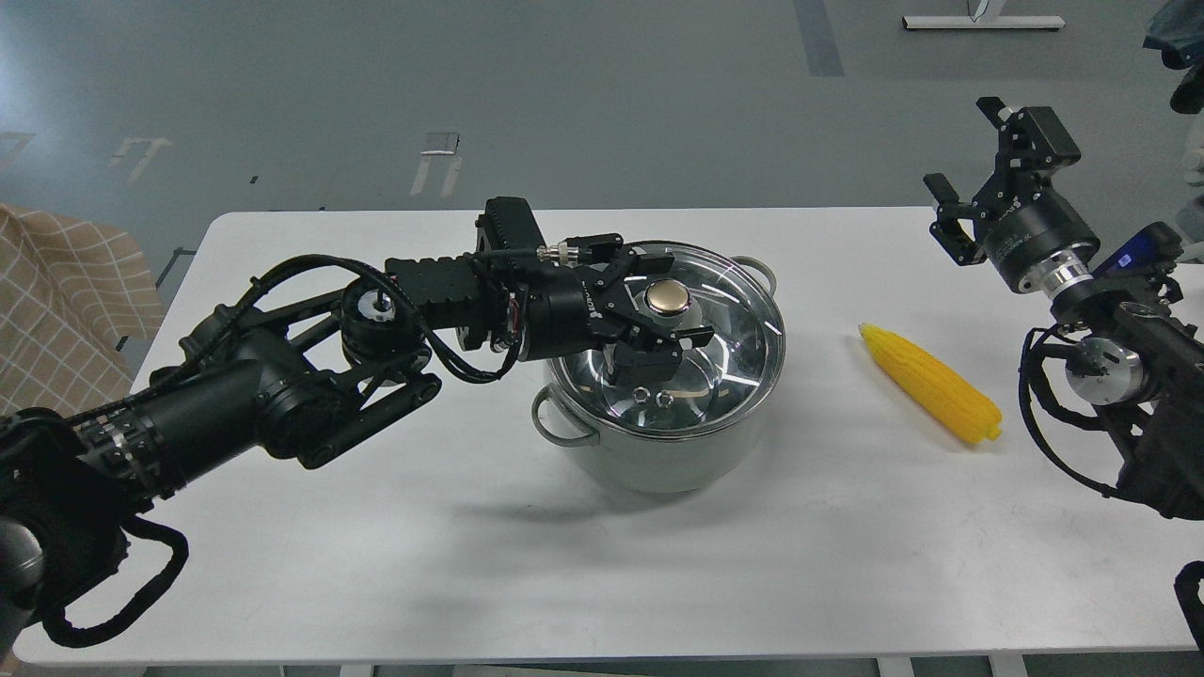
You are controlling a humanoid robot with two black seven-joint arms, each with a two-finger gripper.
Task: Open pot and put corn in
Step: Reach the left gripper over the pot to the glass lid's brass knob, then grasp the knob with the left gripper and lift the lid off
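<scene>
The glass lid lets only shiny metal (713,389) show through, so I expect to find an empty pot (668,461) when I take the lid off.
The pale grey-green pot (658,461) stands mid-table with its glass lid (738,324) on it. My left gripper (672,301) reaches in from the left, just above the lid. Its jaws are open, one finger on each side of the gold knob (666,297), close to it. The yellow corn (931,383) lies on the table to the right of the pot, pointed end toward the far left. My right gripper (961,146) is open and empty, raised above the table's far right corner, well behind the corn.
The white table (376,527) carries only the pot and the corn. A checkered cloth (56,301) is off the table's left edge. My right arm's body (1129,376) hangs over the table's right edge.
</scene>
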